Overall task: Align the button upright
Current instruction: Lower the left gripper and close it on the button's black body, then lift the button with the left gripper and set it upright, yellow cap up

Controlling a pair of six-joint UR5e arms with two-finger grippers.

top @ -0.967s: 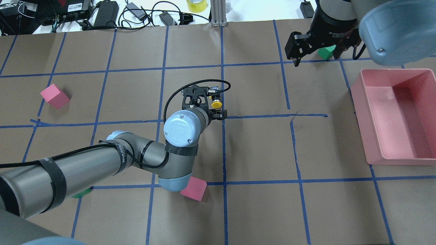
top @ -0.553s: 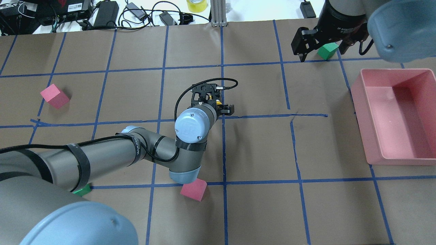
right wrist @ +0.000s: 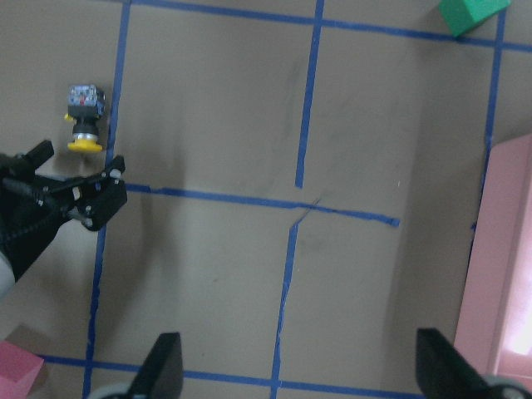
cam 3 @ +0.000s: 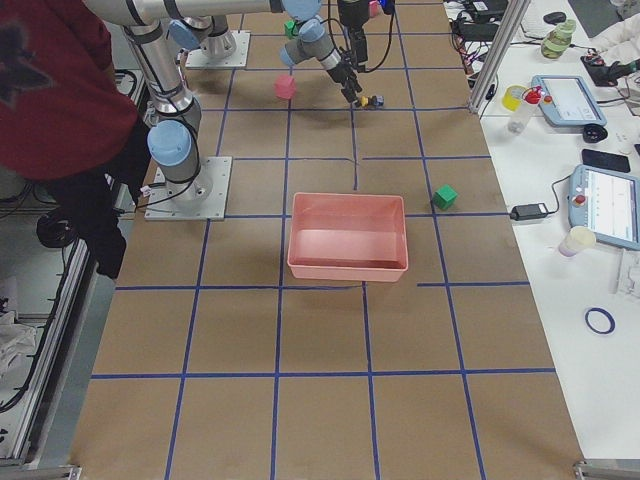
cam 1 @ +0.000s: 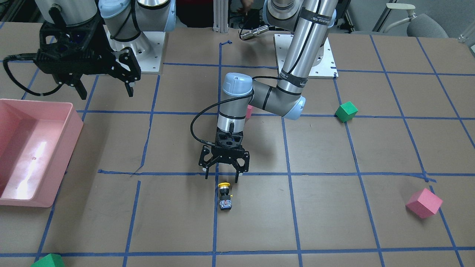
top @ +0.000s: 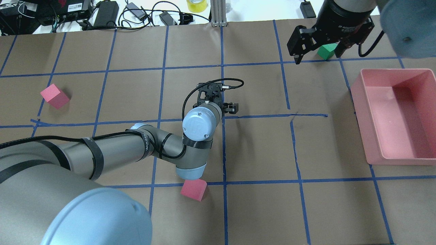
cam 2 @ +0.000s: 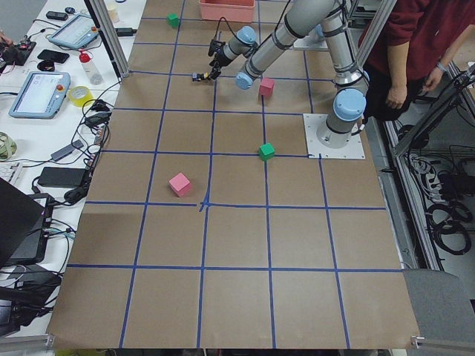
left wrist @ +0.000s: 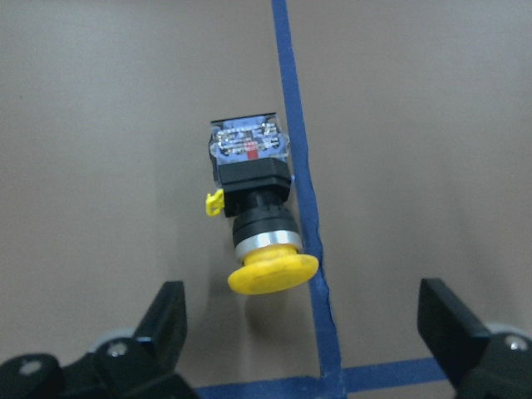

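The whole button should move along stiffly and stand on its own when I turn the yellow cap (cam 1: 223, 184) upward, because its base ends flat and square (cam 1: 225, 207).
The button (cam 1: 224, 195) lies on its side on the brown table next to a blue tape line. Its yellow cap points toward the robot and its black-grey base points away. The left wrist view shows it (left wrist: 252, 212) between and just beyond the fingers, touching neither. It also shows in the right wrist view (right wrist: 83, 118). In the overhead view the left wrist hides it. My left gripper (cam 1: 222, 178) is open, pointing down, just above the cap. My right gripper (cam 1: 106, 94) is open and empty, high over the table near the pink bin.
A pink bin (top: 361, 112) stands at the table's right side. A pink cube (top: 194, 190) lies by my left elbow and another (top: 54, 96) at far left. A green cube (top: 326, 51) sits at the back right. Another green cube (cam 1: 346, 111) lies near the left arm's base.
My left arm has moved to the right, so the gripper now covers the button in the overhead view. The right gripper has shifted slightly.
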